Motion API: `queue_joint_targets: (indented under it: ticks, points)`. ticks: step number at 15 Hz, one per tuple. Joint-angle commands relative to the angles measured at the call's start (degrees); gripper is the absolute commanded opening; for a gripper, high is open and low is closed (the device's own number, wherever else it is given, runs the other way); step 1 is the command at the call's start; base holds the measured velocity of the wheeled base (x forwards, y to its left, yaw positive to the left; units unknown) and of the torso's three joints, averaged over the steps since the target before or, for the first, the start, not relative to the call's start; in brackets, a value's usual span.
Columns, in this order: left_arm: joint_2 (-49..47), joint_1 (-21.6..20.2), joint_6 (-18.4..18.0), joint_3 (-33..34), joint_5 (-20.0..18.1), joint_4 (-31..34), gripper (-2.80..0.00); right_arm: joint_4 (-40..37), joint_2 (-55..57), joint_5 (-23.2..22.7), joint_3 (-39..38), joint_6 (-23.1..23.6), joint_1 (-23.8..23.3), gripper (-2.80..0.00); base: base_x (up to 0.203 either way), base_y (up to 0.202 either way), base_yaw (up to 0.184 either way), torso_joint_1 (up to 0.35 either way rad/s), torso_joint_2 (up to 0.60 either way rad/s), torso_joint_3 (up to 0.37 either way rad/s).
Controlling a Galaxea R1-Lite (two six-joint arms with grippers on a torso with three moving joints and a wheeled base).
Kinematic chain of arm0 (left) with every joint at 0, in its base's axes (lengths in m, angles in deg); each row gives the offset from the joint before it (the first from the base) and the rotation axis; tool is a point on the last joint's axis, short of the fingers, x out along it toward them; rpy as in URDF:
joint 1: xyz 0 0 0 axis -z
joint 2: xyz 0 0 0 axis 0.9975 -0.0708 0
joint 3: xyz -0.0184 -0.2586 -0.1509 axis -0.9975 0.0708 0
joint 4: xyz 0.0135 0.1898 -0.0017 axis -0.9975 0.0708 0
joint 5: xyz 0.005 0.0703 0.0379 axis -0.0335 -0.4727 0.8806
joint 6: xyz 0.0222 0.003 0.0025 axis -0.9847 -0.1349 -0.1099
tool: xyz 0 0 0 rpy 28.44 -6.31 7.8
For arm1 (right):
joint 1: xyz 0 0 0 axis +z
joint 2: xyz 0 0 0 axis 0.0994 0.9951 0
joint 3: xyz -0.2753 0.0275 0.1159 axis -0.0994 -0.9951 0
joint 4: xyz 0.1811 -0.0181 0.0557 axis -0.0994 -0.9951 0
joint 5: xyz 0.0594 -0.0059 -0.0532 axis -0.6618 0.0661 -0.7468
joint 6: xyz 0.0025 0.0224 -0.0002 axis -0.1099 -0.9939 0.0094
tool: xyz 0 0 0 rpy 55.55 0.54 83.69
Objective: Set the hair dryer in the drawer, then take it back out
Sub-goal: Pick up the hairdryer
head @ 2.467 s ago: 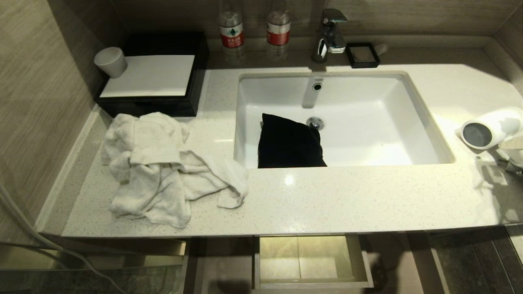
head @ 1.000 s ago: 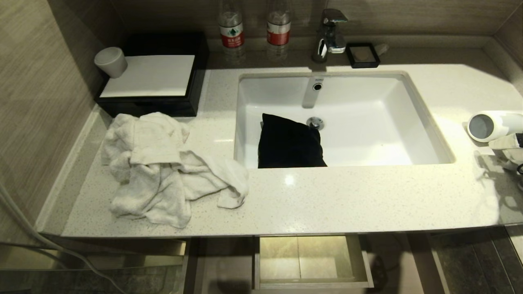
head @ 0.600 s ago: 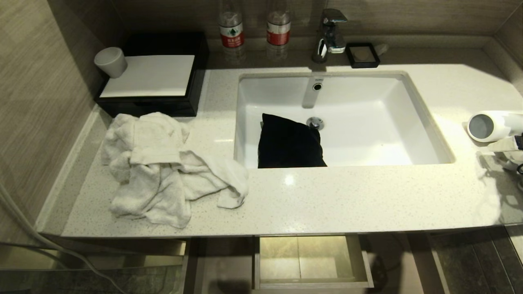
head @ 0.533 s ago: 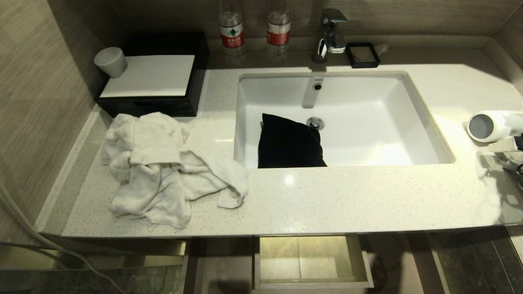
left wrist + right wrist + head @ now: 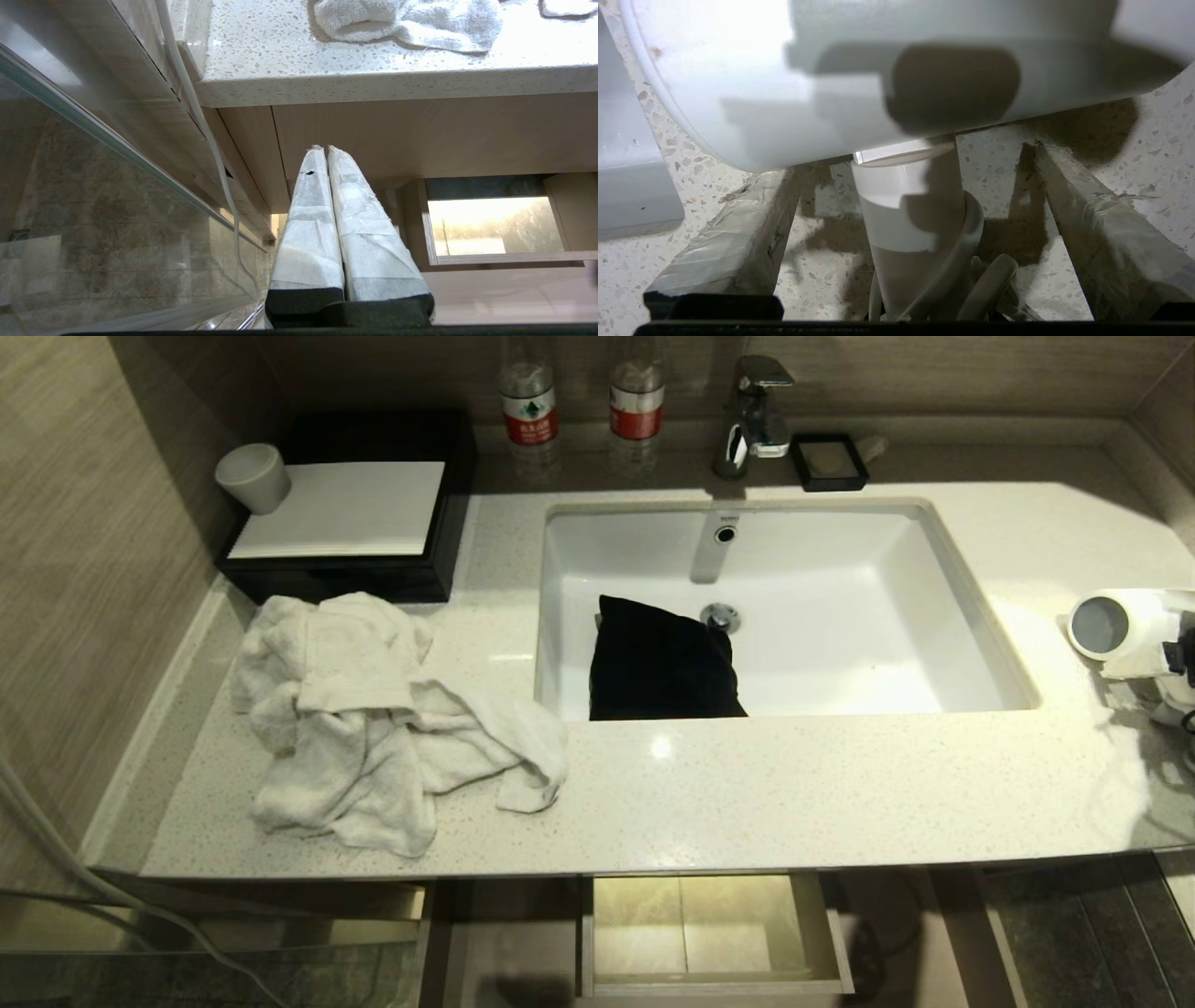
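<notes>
My gripper will bring the cord (image 5: 996, 280) along in a bundle when it carries the hair dryer to the drawer, because coiled loops hug the hair dryer's handle.
The white hair dryer (image 5: 1111, 625) lies on the speckled counter (image 5: 747, 793) at the far right, its grey round end facing the sink. My right gripper (image 5: 1165, 661) is open at the picture's right edge, down over the dryer. In the right wrist view its fingers (image 5: 733, 233) stand wide on either side of the handle (image 5: 906, 219) without touching it; the barrel (image 5: 831, 84) lies just beyond and the coiled cord (image 5: 990, 284) beside the handle. The drawer (image 5: 836, 933) is pulled open below the counter's front edge and holds nothing. My left gripper (image 5: 323, 149) is shut, parked in front of the counter.
A white sink (image 5: 943, 579) holds a black pouch (image 5: 658, 663). A crumpled white towel (image 5: 373, 719) lies at the left front. Behind it a black box (image 5: 355, 579) carries a cup (image 5: 252, 476). Two bottles (image 5: 527, 401), a faucet (image 5: 752, 415) and a soap dish (image 5: 828, 462) line the back.
Since the earliest frame the hair dryer has sunk onto the counter and shifted slightly right. In the last second it lay still while my right gripper edged closer to its barrel.
</notes>
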Motion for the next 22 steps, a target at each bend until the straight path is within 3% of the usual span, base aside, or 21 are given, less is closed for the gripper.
queue_joint_targets:
  ticks: [1, 6, 7, 10, 22]
  points:
    - [0.0, 0.0, 0.0, 0.01, 0.0, 0.01, -2.8, 0.37, 1.15, -0.65, 0.13, 0.06, -0.01, 0.0, 0.0, 0.0, 0.0, 0.0, 0.0, 0.0]
    - [0.0, 0.0, 0.0, 0.09, 0.0, 0.01, -2.8, 1.61, 2.74, -1.39, 0.3, 0.25, -0.01, 0.0, 0.0, 0.0, 0.0, 0.0, 0.0, 0.0]
    - [0.0, 0.0, 0.0, 0.09, 0.0, 0.01, -2.8, 1.88, 2.83, -2.43, 0.13, 0.59, -0.01, -2.8, 0.0, 0.0, 0.0, 0.0, 0.0, 0.0]
    - [0.0, 0.0, 0.0, 0.08, 0.0, 0.01, -2.8, 2.06, 3.48, -3.36, 0.25, 2.72, 0.09, -2.8, 0.0, 0.0, 0.0, 0.0, 0.0, 0.0]
    - [0.0, 0.0, 0.0, 0.09, 0.0, 0.01, -2.8, -1.28, -4.51, -3.14, -0.09, 2.52, 0.56, -2.8, 0.0, 0.0, 0.0, 0.0, 0.0, 0.0]
